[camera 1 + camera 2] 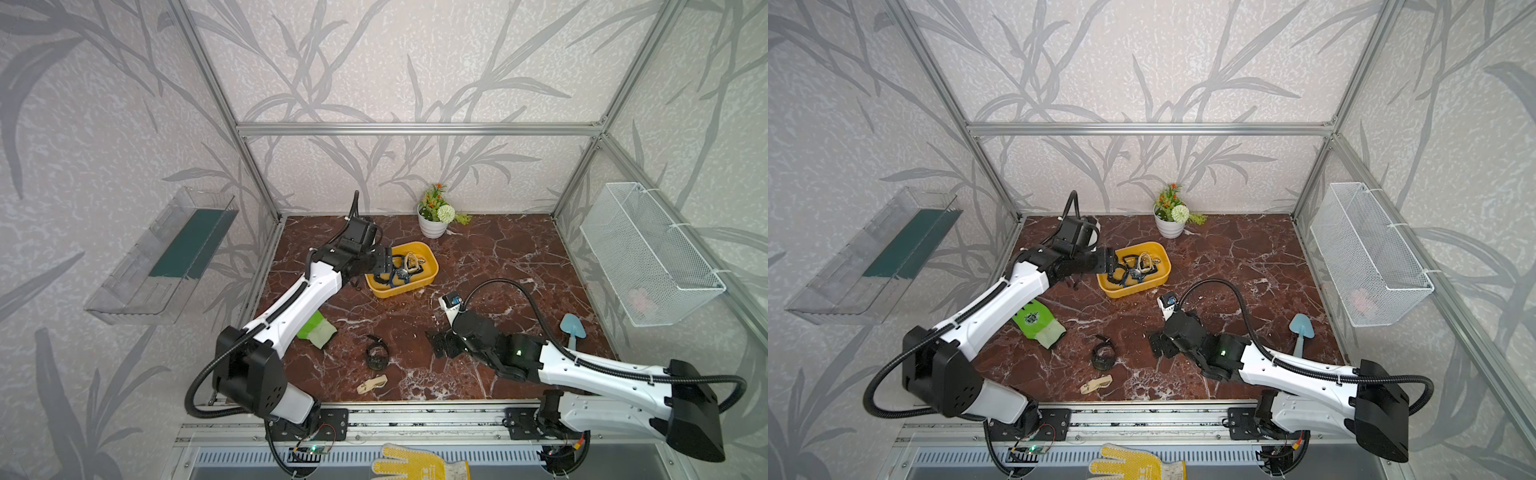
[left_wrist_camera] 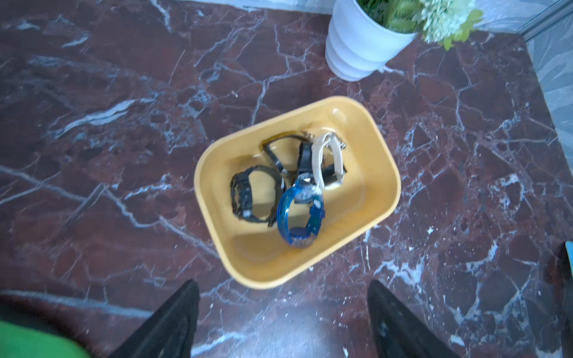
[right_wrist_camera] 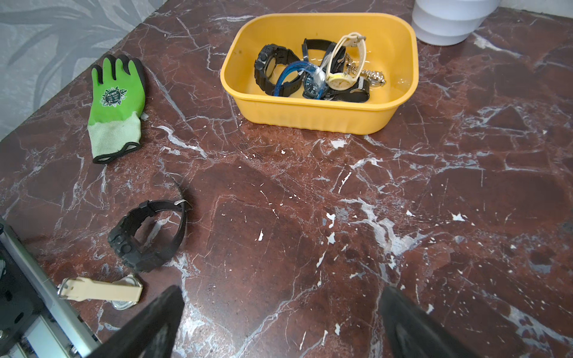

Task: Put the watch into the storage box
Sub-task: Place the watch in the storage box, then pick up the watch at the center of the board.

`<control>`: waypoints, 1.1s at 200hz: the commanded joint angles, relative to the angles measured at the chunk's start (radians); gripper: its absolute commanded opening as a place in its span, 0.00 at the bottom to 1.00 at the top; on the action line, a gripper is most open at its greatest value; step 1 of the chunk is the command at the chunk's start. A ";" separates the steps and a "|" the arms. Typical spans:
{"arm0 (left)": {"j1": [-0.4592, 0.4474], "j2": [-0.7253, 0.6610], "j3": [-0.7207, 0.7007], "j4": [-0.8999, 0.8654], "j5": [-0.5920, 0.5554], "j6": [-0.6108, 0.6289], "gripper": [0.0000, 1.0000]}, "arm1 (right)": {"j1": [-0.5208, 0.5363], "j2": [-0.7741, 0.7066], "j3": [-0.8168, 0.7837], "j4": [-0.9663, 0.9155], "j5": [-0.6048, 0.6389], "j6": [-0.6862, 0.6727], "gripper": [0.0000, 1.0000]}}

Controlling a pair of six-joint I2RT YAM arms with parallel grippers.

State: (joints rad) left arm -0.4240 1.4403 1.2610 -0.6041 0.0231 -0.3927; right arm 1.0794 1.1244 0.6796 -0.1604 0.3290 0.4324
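Observation:
The black watch's strap (image 3: 178, 231) is clear of the beige watch, so the robot's open left gripper should keep moving to the strap's side (image 3: 154, 207) nearest the green glove and close there.
The yellow storage box (image 1: 405, 290) (image 1: 1133, 291) sits mid-table and holds several watches, among them a blue one (image 2: 299, 214) (image 3: 288, 77) and a black one (image 2: 251, 198). My left gripper (image 1: 384, 268) (image 2: 282, 283) hangs open just over the box's left edge, with nothing between its fingers. On the marble near the front edge lie a black watch (image 1: 377, 353) (image 3: 148, 235) and a beige watch (image 1: 372, 383) (image 3: 102, 291). To the right of them my right gripper (image 1: 440, 343) (image 3: 282, 289) stands open and low over bare table.
A green glove (image 1: 318, 330) lies under the left arm. A white flower pot (image 1: 432, 224) stands behind the box. A blue trowel (image 1: 572, 328) lies at the right. A wire basket (image 1: 648, 253) and a clear tray (image 1: 166, 257) hang on the side walls.

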 commanded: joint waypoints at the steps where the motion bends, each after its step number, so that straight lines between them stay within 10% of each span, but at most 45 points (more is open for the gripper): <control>1: 0.002 -0.100 -0.131 -0.069 0.003 -0.010 0.84 | 0.004 0.031 0.044 0.034 -0.014 -0.020 0.99; 105: -0.013 -0.501 -0.578 -0.131 0.190 -0.199 0.76 | 0.011 0.150 0.117 0.072 -0.082 -0.017 0.99; 220: -0.215 -0.417 -0.663 -0.046 0.080 -0.275 0.61 | 0.025 0.180 0.127 0.077 -0.090 -0.009 0.99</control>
State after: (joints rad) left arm -0.6128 0.9871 0.5972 -0.6727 0.1654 -0.6582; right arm 1.0950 1.2991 0.7715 -0.1009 0.2420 0.4191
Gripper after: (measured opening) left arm 0.621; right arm 0.992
